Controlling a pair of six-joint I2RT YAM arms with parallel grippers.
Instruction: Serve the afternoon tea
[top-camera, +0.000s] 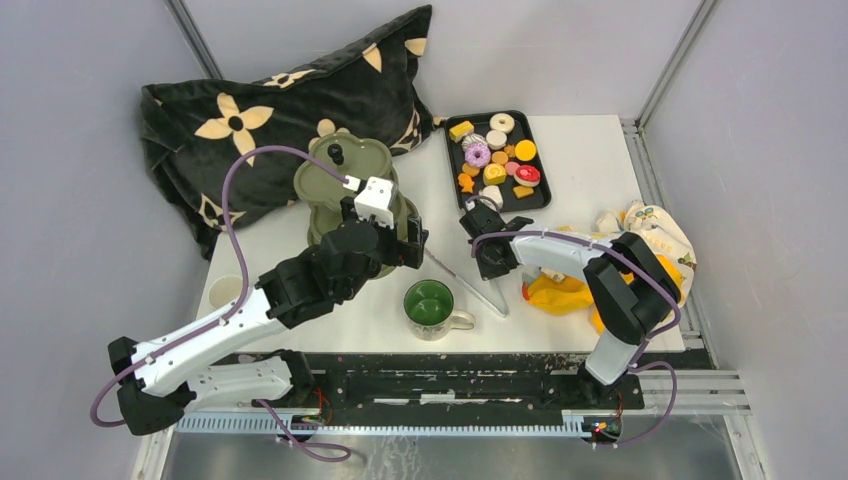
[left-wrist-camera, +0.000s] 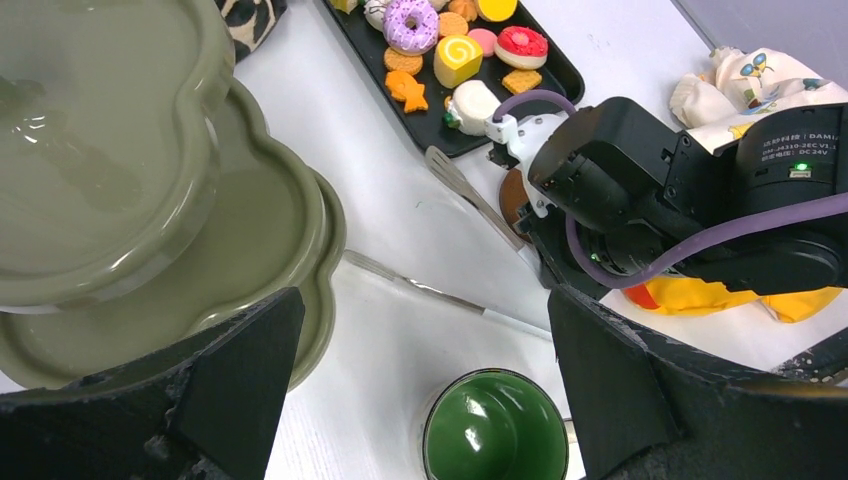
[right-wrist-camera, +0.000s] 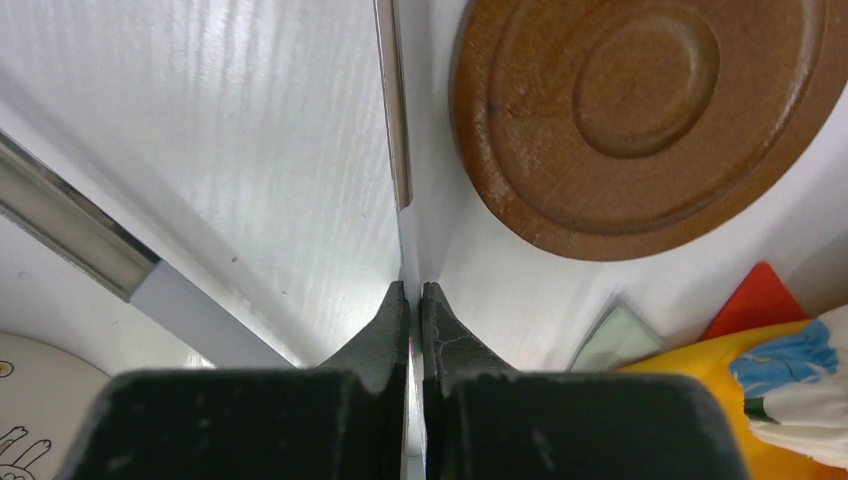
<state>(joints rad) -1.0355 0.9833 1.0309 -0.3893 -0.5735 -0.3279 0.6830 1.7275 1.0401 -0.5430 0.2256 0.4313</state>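
Observation:
My right gripper is holding only one arm of the tongs. Next, I open it and close it around the other arm as well before I lift the tongs.
The toy pastries lie on a black tray at the back of the table. In the left wrist view the pastries are at the top. The olive three-tier stand with its black knob is left of centre. The green-lined mug stands near the front. My left gripper is open beside the stand, above the mug. My right gripper is shut on one thin arm of the metal tongs, next to a brown saucer.
The tongs lie in a V between mug and tray. A yellow cloth and patterned fabric are bunched at the right edge. A black flowered cushion fills the back left. A pale round disc sits at the table's left edge.

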